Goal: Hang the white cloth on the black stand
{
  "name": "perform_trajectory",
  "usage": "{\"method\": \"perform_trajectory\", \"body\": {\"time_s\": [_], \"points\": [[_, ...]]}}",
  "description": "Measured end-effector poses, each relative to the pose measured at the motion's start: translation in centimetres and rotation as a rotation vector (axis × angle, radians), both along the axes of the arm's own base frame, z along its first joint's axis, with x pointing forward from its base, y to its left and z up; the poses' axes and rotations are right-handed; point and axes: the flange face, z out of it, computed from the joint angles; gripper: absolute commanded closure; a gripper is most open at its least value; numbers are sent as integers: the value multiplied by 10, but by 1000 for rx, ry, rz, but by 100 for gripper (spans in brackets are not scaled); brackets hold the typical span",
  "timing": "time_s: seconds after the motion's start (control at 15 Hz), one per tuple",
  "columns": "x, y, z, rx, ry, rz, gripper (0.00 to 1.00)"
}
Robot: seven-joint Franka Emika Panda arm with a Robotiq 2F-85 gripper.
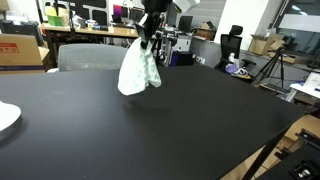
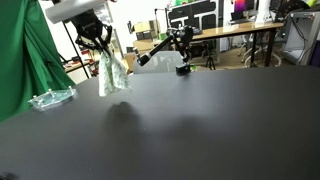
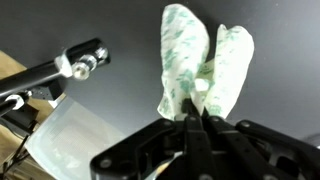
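Note:
I should raise the cloth higher and carry it over the angled arm (image 2: 156, 51) before I let go, because the white cloth's lower end (image 2: 114, 91) hangs low, next to the black stand's bar.
The white cloth (image 1: 138, 68) with a faint green print hangs limp from my gripper (image 1: 150, 40), lifted clear above the black table. It shows in both exterior views (image 2: 110, 72) and in the wrist view (image 3: 200, 60), draped in two lobes. My gripper (image 2: 97, 38) is shut on the cloth's top edge (image 3: 192, 108). The black stand (image 2: 172, 48), an angled arm on a small base, sits on the table farther back; in the wrist view its bar (image 3: 55, 72) lies to the left of the cloth.
A clear plastic tray (image 2: 50, 98) lies near the green curtain (image 2: 25, 55). A flat white plate-like thing (image 1: 6, 116) sits at the table's edge. Desks, chairs and boxes stand beyond the table.

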Motion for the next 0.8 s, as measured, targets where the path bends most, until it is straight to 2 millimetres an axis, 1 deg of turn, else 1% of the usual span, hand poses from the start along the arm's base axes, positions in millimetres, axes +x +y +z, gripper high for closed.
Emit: {"method": "perform_trajectory", "body": {"time_s": [0.07,0.2,0.33,0.4,0.47,0.53,0.67,0.8], "points": [[10,-1,21,-5,-17,-4,99],[31,-10,58,-24,-55,-18,99],[52,-28,85,-47,-86,-43,99],[61,-37,93,-56,-92,-59,99],[69,-48,97,-60,-91,-80,99],[75,-57,97,-63,-84,-98,99],[84,-71,90,-69,-58,-125,99],[89,-79,80,-73,-26,-144,99]]}}
